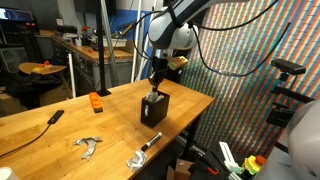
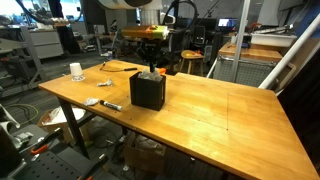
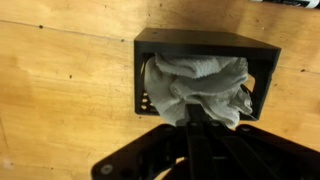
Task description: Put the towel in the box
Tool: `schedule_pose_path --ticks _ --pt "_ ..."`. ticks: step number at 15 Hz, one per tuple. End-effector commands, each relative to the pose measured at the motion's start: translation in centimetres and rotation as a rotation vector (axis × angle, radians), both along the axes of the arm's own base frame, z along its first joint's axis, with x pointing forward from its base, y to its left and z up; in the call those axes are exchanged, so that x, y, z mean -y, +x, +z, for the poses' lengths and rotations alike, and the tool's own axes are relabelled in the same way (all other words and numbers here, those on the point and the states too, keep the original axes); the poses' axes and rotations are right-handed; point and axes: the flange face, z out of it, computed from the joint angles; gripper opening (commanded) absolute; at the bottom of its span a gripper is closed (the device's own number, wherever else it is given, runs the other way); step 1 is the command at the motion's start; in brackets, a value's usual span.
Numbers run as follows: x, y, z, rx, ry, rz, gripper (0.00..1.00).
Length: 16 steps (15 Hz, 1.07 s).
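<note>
The towel point(image 3: 178, 108) is still sticking up above the black box's rim, so next my gripper should shift to the left first and then press the towel down inside the box point(image 3: 207, 84).
A black open-topped box point(image 3: 205, 45) stands on the wooden table; it shows in both exterior views point(image 1: 153, 110) point(image 2: 148, 91). A crumpled grey-white towel point(image 3: 195, 85) fills the box's opening in the wrist view. My gripper point(image 3: 200, 122) is right above the box, its fingers close together and pinching the towel's near edge. In an exterior view the gripper point(image 1: 155, 88) hangs straight over the box top, with a bit of towel point(image 2: 151, 72) poking out above the rim.
On the table lie an orange block point(image 1: 95, 102), a black cable end point(image 1: 55, 116), crumpled pieces of foil point(image 1: 88, 146) and a marker point(image 1: 148, 143). A white cup point(image 2: 76, 71) stands near the far edge. Benches and equipment surround the table point(image 2: 220, 110).
</note>
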Motion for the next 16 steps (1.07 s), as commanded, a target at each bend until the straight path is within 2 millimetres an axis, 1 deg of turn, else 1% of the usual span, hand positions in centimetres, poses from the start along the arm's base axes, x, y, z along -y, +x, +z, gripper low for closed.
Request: schedule_pose_path --ticks 1,3,5,7,10,13,16 --pt "-0.5 0.0 4.2 0.072 -0.018 0.034 0.00" --pt "-1.3 0.4 5.0 0.096 -0.014 0.051 0.00" --pt "-2.2 1.0 5.0 0.104 -0.013 0.072 0.00" --pt "-3.0 1.7 4.2 0.096 -0.007 0.089 0.00" --pt "-3.6 2.1 2.6 0.072 0.010 0.101 0.00" --pt "-3.2 2.2 0.5 0.036 0.026 0.100 0.00" --pt "-2.2 2.0 -1.1 0.006 0.035 0.090 0.00"
